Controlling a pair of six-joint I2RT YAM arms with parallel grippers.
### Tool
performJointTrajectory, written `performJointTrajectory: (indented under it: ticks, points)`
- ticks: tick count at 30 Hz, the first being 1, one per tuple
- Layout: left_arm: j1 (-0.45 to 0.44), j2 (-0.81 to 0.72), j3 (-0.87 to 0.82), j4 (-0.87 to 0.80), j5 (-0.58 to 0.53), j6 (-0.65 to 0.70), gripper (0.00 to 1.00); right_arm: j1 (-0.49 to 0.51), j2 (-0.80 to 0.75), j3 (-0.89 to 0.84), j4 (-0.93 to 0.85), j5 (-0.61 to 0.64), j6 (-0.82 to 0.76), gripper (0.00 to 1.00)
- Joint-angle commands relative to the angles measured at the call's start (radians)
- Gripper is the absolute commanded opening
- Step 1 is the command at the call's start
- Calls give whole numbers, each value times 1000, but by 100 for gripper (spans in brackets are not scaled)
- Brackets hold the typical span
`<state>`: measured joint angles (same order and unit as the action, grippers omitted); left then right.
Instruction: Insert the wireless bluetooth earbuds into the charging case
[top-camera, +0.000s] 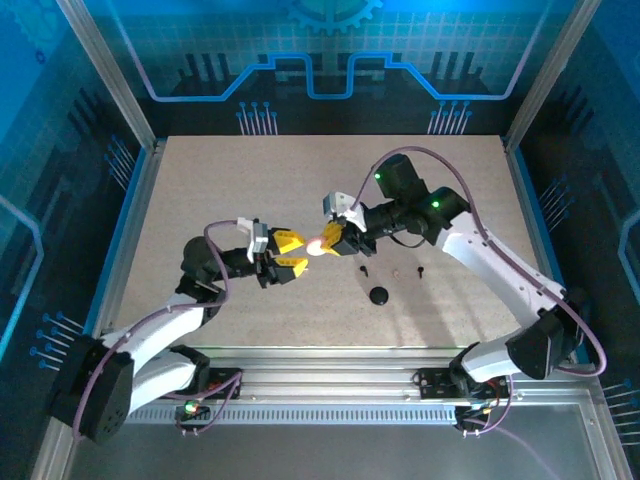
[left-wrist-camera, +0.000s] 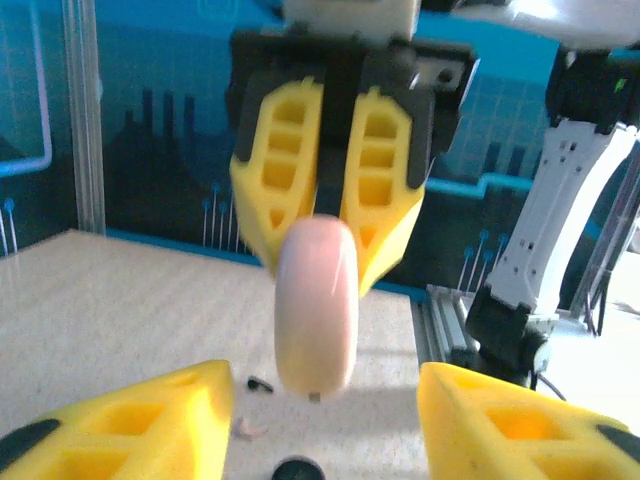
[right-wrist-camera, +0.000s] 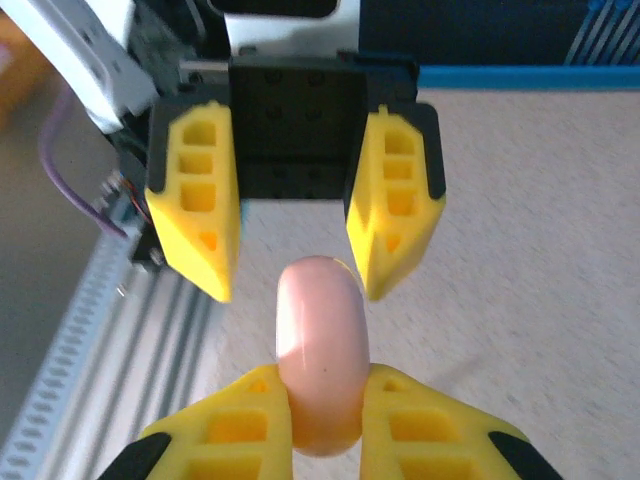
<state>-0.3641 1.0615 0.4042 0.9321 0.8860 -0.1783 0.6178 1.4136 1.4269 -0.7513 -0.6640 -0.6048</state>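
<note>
Next, my left gripper takes hold of the case's base (left-wrist-camera: 315, 370) before my right gripper opens the case's lid, because my right gripper is gripping the shut pink case at its lid end (left-wrist-camera: 318, 243).
A round pink charging case (top-camera: 316, 247) hangs edge-on above the table's middle, shut. My right gripper (top-camera: 331, 240) is shut on it, and its fingers (right-wrist-camera: 232, 430) clamp the case (right-wrist-camera: 322, 350) from both sides. Facing it, my left gripper (top-camera: 292, 256) stands open, its fingertips (left-wrist-camera: 140, 415) spread on either side of the case (left-wrist-camera: 316, 310) and apart from it. On the table lie a black earbud (top-camera: 365, 271), a pale earbud (top-camera: 397, 272) and another black earbud (top-camera: 421, 269).
A round black case (top-camera: 379, 295) rests on the table just in front of the earbuds. In the left wrist view it (left-wrist-camera: 295, 468) lies under the held pink case, next to a black earbud (left-wrist-camera: 258, 382) and a pale one (left-wrist-camera: 245, 430).
</note>
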Motion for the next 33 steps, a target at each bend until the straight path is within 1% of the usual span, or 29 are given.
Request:
performJointTrajectory:
  ticks: [1, 4, 6, 8, 11, 14, 17, 23, 27, 33]
  points:
    - [-7, -71, 64, -338, -13, 241, 54, 57, -37, 66, -164, 228, -160, 13]
    - [-10, -89, 84, -417, -10, 290, 54, 102, -17, 92, -217, 361, -212, 14]
    - [-13, -88, 94, -458, -8, 316, 55, 129, 8, 119, -250, 401, -231, 13]
    - [-16, -84, 100, -477, -7, 334, 55, 153, 34, 142, -268, 415, -235, 14]
    - [-22, -80, 110, -516, 4, 364, 55, 179, 64, 164, -271, 413, -237, 14]
    - [-26, -83, 116, -545, -1, 386, 55, 197, 89, 180, -264, 384, -238, 14]
    - [-30, -89, 112, -539, -13, 390, 55, 208, 116, 202, -266, 359, -235, 15]
    - [-39, -89, 117, -564, -12, 407, 51, 215, 137, 211, -237, 305, -222, 15]
    - [-41, -94, 120, -573, -13, 413, 45, 215, 142, 218, -235, 299, -220, 15]
    - [-47, -97, 121, -575, -13, 415, 46, 214, 145, 218, -231, 293, -211, 15]
